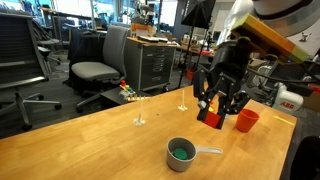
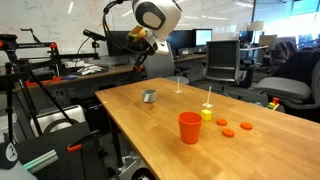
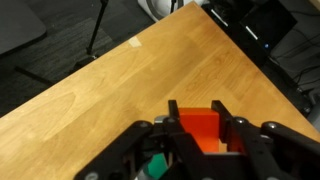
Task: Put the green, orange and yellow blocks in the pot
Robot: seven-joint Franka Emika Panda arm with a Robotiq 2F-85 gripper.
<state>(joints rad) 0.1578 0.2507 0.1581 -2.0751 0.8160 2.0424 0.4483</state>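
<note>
Next, I move the orange block (image 1: 212, 118) back over the pot's opening (image 1: 181, 149) and lower it before I open my gripper, because the block hangs past the pot toward the table's edge.
My gripper (image 1: 215, 108) is shut on the red-orange block (image 1: 211, 119) and holds it above the table, up and to the right of the pot. In the wrist view the block (image 3: 200, 130) sits between the fingers of the gripper (image 3: 197, 114). The grey metal pot (image 1: 181, 153) stands near the table's front edge with the green block (image 1: 181, 151) inside; it also shows in an exterior view (image 2: 149, 96). The yellow block (image 2: 207, 114) lies on the table beside the orange-red cup (image 2: 190, 127). A bit of green (image 3: 155, 168) shows under the fingers.
The orange-red cup (image 1: 246, 120) stands right of the gripper. Two thin white stands (image 1: 140, 116) (image 1: 183, 101) are on the table behind the pot. Three flat orange discs (image 2: 229, 131) lie near the yellow block. Office chairs (image 1: 95, 70) and desks surround the table.
</note>
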